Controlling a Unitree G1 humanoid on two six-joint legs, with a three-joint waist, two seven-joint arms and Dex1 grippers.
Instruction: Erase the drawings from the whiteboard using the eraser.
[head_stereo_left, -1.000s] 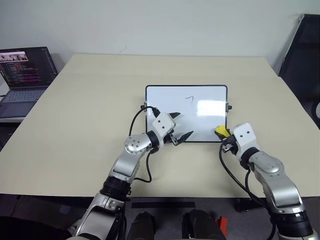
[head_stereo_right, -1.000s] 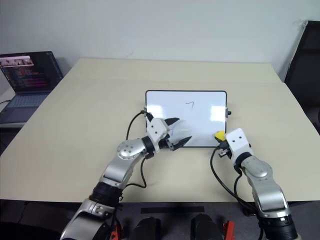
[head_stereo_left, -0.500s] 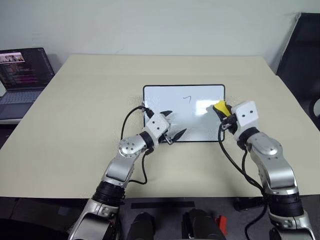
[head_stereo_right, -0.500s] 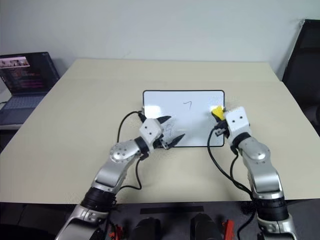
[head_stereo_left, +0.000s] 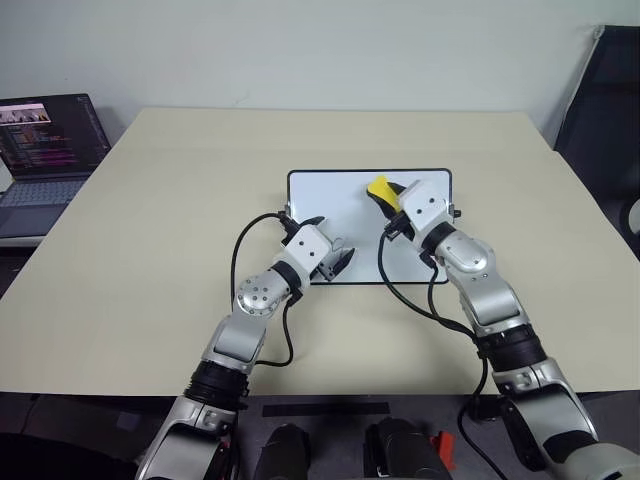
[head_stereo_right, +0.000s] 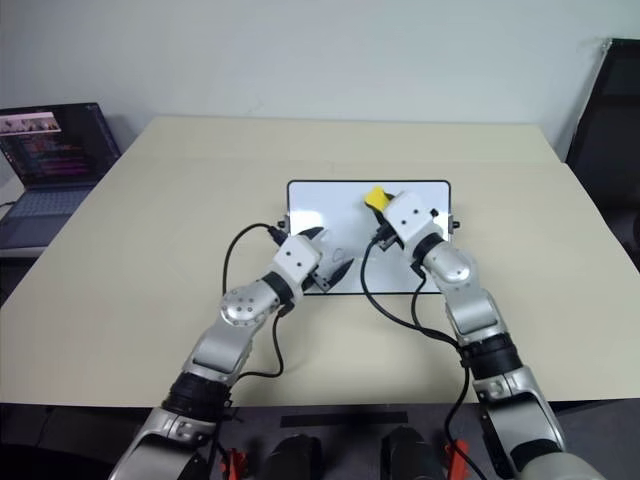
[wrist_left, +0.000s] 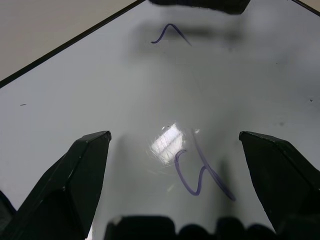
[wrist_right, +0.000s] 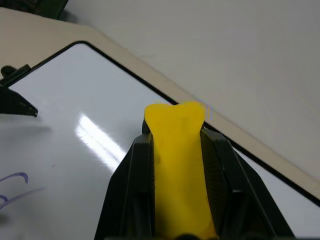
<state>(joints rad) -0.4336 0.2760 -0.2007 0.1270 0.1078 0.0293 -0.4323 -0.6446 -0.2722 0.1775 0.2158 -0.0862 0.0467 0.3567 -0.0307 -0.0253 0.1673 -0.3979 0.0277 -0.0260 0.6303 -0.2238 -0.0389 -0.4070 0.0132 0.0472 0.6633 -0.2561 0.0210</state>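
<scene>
The purple squiggle lies between my left gripper's open fingers, so next my left gripper moves back past the whiteboard's near edge before my right gripper wipes there.
The whiteboard lies flat in the middle of the beige table. My right gripper is shut on the yellow eraser and holds it over the board's upper middle; the eraser sticks out between the two black fingers. My left gripper stands open just above the board's lower left, nothing between its fingers. Of the drawings, a purple squiggle lies between the left fingers and a hooked stroke sits farther along the board. Faint strokes also show in the right wrist view.
An open laptop stands on a side surface at the far left. A black chair is at the table's right rear corner. Black cables hang from both wrists above the board's near edge.
My right gripper has carried the eraser from the board's right edge leftward and farther away, to the upper middle where the 7-like mark was. My left gripper drifted slightly left.
</scene>
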